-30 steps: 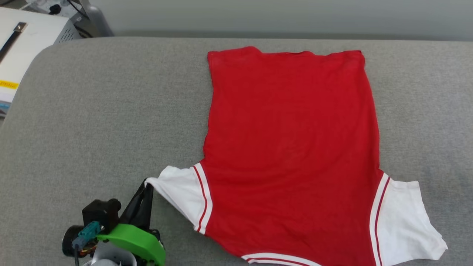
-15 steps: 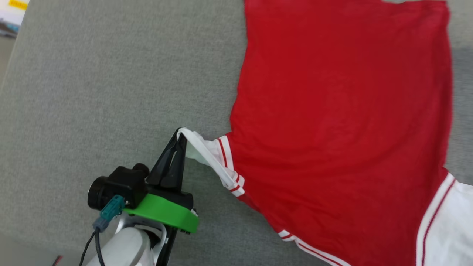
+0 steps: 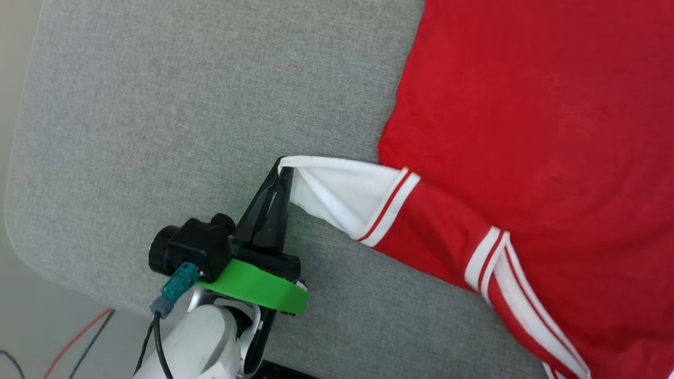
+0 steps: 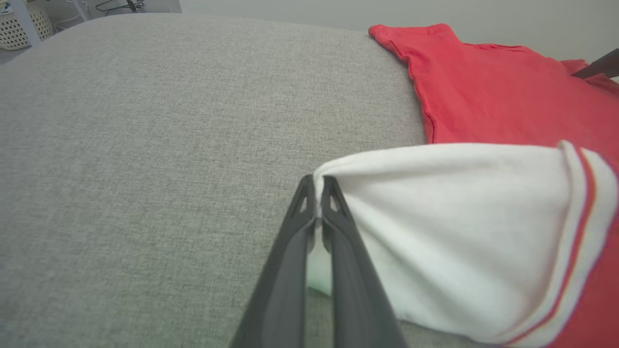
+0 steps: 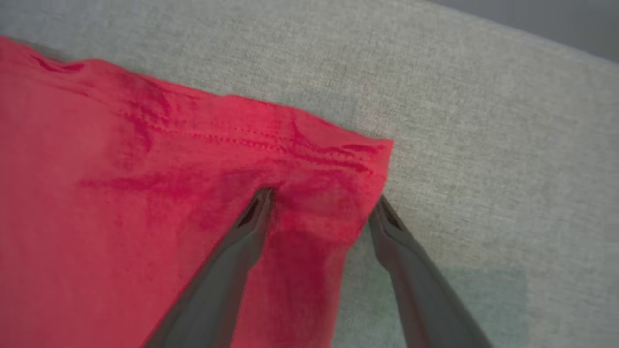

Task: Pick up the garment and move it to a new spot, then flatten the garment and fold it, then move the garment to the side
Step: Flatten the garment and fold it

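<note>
I should expect a lettered front hidden (image 3: 537, 145) below when I flip the garment over, because striped trim runs along the edge of the garment's plain red upper side (image 3: 549, 95).
The garment (image 3: 526, 131) lies red side up on the grey padded surface (image 3: 158, 105). My left gripper (image 3: 284, 167) is shut on the tip of its white sleeve (image 3: 342, 195), which is pulled taut and raised off the surface. In the left wrist view the fingertips (image 4: 317, 186) pinch that sleeve (image 4: 449, 217) at its corner. My right gripper (image 5: 324, 200) is open over a hemmed corner of the garment (image 5: 145, 169). One finger rests on the red cloth and the other stands just past its edge (image 5: 382, 150).
The padded surface ends in a rounded edge at the left (image 3: 21, 221). Red and black cables (image 3: 79, 337) lie on the floor beyond it. A white basket (image 4: 19, 24) stands far off in the left wrist view.
The head camera has swung, shifting the whole picture. My left gripper, still holding the sleeve tip, has pulled the sleeve taut, and the shoulder with its striped trim has been drawn out toward it.
</note>
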You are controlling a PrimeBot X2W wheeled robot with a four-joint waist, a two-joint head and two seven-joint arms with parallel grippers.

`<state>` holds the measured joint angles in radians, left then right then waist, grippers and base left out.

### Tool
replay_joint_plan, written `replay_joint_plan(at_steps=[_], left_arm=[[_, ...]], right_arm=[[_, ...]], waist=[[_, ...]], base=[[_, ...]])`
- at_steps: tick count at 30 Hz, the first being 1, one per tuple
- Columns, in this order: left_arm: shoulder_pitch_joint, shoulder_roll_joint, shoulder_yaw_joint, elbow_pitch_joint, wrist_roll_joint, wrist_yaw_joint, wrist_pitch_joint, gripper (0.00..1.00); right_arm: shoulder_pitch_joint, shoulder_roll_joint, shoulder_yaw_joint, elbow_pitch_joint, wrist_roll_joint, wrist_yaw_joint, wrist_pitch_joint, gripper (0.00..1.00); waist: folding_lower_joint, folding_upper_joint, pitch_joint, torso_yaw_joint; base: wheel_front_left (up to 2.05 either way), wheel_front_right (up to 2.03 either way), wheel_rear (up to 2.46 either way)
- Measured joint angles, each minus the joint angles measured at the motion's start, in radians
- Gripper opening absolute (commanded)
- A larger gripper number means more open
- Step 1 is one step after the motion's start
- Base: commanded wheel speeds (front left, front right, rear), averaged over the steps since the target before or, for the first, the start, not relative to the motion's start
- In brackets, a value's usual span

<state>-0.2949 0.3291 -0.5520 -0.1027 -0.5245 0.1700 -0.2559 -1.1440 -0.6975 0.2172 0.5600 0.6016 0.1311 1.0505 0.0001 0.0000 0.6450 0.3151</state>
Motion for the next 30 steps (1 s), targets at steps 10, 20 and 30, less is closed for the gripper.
replay_joint_plan(at_steps=[10, 20, 30], left_arm=[[0.004, -0.033, 0.030, 0.042, 0.035, -0.050, 0.000, 0.00], [0.104, -0.012, 0.069, 0.079, 0.042, -0.060, 0.000, 0.00], [0.200, 0.054, 0.102, 0.084, 0.030, -0.041, 0.011, 0.00]], right_arm=[[0.047, -0.043, 0.018, -0.043, 0.035, 0.000, -0.077, 0.00], [0.207, -0.082, 0.112, -0.070, 0.122, 0.000, -0.287, 0.00], [0.541, -0.227, 0.151, -0.235, 0.279, 0.000, -0.418, 0.00]], waist=[[-0.0001, 0.0000, 0.000, 0.027], [-0.0001, 0.0001, -0.155, -0.018], [-0.0001, 0.0001, -0.321, -0.122]], base=[[0.00, 0.00, 0.00], [0.00, 0.00, 0.00], [0.00, 0.00, 0.00]])
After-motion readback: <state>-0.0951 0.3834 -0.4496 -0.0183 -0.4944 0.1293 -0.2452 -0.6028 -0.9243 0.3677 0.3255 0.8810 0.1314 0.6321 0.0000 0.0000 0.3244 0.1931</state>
